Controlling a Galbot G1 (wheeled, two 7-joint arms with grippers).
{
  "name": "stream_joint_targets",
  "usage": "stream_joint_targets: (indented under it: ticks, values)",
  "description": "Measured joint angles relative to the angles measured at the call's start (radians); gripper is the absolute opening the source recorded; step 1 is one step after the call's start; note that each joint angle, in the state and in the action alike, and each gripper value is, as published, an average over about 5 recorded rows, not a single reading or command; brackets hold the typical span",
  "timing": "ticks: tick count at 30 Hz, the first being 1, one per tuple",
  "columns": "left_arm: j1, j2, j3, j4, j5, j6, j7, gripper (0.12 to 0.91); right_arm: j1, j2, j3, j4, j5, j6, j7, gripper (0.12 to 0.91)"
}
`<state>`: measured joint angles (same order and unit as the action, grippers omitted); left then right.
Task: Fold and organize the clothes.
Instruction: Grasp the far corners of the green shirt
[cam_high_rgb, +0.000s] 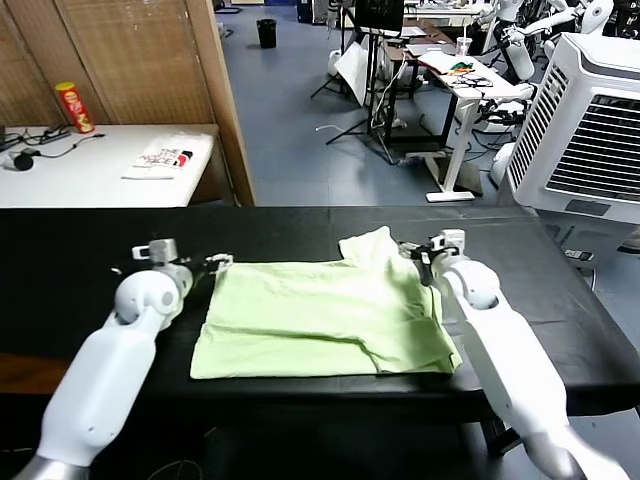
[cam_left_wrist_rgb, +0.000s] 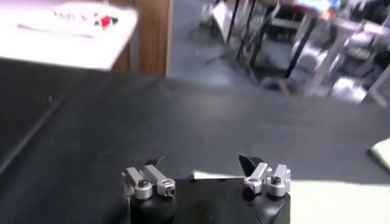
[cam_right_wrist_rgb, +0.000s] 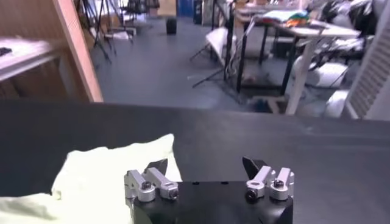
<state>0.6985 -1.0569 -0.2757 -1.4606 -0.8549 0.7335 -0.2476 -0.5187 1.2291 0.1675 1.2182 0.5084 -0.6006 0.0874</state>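
When I fold the T-shirt's far edge toward me, the T-shirt's near edge (cam_high_rgb: 290, 375) should stay flat in place: a loose crease (cam_high_rgb: 300, 335) lies between them.
The clothes are one pale mint-green T-shirt (cam_high_rgb: 320, 320), lying partly folded and wrinkled in the middle of the black table (cam_high_rgb: 70, 265). My left gripper (cam_high_rgb: 216, 263) is open at the shirt's far left corner; in the left wrist view the left gripper (cam_left_wrist_rgb: 201, 163) has a pale edge of the shirt (cam_left_wrist_rgb: 332, 199) just under it and nothing between its fingers. My right gripper (cam_high_rgb: 416, 251) is open beside the raised sleeve at the far right corner. In the right wrist view the right gripper (cam_right_wrist_rgb: 205, 165) has one finger over the shirt (cam_right_wrist_rgb: 103, 179), the other over bare table.
Behind the black table on the left, a white table (cam_high_rgb: 100, 175) carries a red can (cam_high_rgb: 73, 107) and a white packet (cam_high_rgb: 165, 158). A wooden partition (cam_high_rgb: 225, 100) stands beside it. A white air cooler (cam_high_rgb: 590, 130) stands at the right rear.
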Motion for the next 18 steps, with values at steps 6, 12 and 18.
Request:
stream_joint_targets:
  ticks: [6,12,18]
  values:
    - [-0.007,-0.012,0.006,0.034,0.016,-0.015,0.035,0.798,0.014,0.022,-0.014,-0.044,-0.009,-0.007,-0.012,0.787]
    - [-0.01,-0.018,0.008,0.048,0.037,-0.03,0.055,0.611,0.018,0.04,-0.02,-0.065,-0.024,-0.009,-0.03,0.53]
    - [-0.007,-0.019,0.009,0.05,0.052,-0.038,0.069,0.275,0.014,0.051,-0.013,-0.075,-0.026,-0.002,-0.039,0.195]
